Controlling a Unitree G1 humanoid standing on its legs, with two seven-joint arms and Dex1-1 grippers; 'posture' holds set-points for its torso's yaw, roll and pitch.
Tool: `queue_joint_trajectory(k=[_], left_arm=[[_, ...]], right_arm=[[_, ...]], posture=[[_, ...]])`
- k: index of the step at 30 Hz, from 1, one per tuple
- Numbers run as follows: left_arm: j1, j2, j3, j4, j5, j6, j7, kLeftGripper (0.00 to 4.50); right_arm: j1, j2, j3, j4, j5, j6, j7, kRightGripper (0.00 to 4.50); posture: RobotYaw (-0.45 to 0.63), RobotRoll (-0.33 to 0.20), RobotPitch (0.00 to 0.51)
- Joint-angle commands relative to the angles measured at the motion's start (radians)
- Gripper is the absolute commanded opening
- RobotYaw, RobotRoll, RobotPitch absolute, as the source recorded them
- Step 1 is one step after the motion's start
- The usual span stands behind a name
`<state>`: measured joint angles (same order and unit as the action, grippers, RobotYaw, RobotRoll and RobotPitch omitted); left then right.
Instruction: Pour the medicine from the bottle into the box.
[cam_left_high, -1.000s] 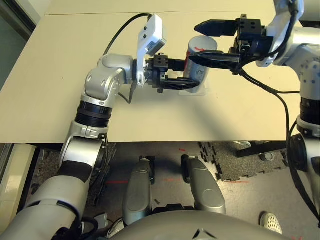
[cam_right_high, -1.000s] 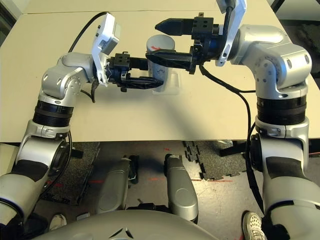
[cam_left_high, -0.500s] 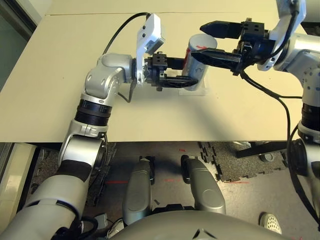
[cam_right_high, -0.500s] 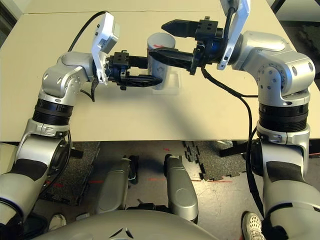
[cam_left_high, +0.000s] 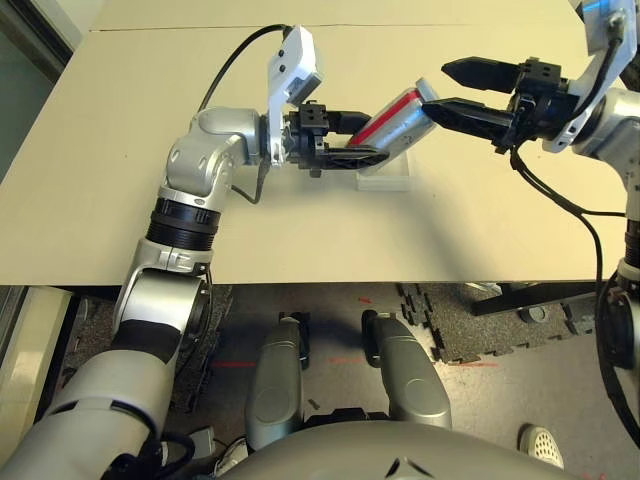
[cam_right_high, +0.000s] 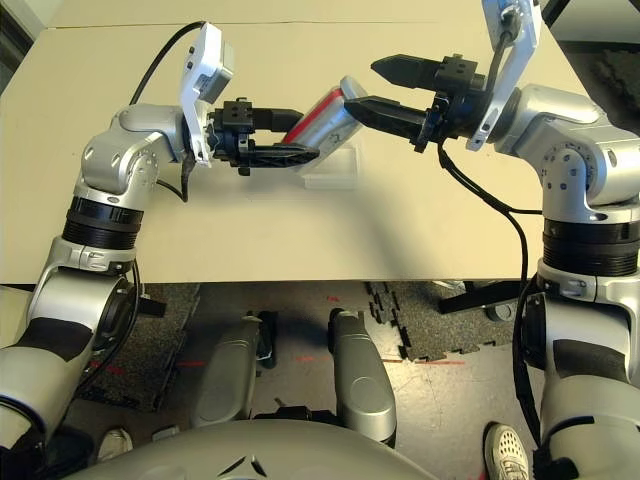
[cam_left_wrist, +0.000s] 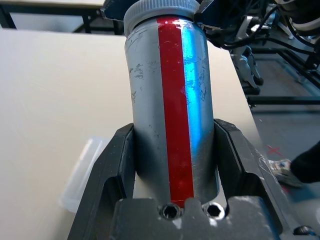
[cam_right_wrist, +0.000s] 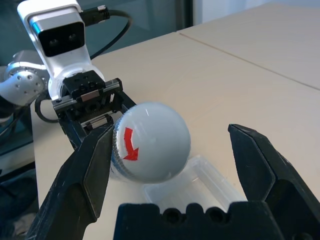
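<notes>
My left gripper is holding the bottle at a crooked lean, so next my right gripper closes around the cap and swings the bottle upright before unscrewing the cap.
My left gripper is shut on the lower body of the bottle, a silver-grey cylinder with a red stripe. The bottle is tilted, its capped top pointing up and toward my right gripper. That gripper is open, and the round grey cap with a red arrow sits between its fingers, close to one finger and well apart from the other. The box, a clear shallow tray, lies on the table just under the tilted bottle; it also shows as the box below the cap.
The beige table spreads wide on every side of the box. Its front edge runs below both arms, with dark floor mats beyond. A black cable hangs from my right wrist over the table.
The bottle has gone from standing upright over the box to leaning with its cap toward the right. My right gripper has drawn back to the right, still open.
</notes>
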<state>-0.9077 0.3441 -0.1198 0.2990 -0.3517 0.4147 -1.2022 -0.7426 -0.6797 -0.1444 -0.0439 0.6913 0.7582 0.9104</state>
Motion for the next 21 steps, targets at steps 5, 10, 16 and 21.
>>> queue_joint_trajectory(k=[5,10,16,21], left_arm=[[-0.025,-0.009,0.015,0.053,0.001,-0.077,0.002,2.50],[-0.029,-0.018,0.021,0.070,0.001,-0.099,0.016,2.50],[-0.033,-0.022,0.024,0.072,0.000,-0.102,0.021,2.50],[-0.036,-0.023,0.026,0.066,-0.003,-0.097,0.022,2.50]], right_arm=[[-0.009,0.015,-0.029,-0.057,0.056,0.059,-0.046,4.50],[-0.029,0.046,-0.036,-0.072,0.094,0.094,-0.083,4.50],[-0.030,0.078,-0.029,-0.091,0.122,0.126,-0.118,4.50],[-0.029,0.090,-0.028,-0.098,0.140,0.153,-0.144,4.13]], posture=[[-0.10,0.000,0.193],[-0.10,0.000,0.192],[-0.09,0.000,0.192],[-0.09,0.000,0.193]])
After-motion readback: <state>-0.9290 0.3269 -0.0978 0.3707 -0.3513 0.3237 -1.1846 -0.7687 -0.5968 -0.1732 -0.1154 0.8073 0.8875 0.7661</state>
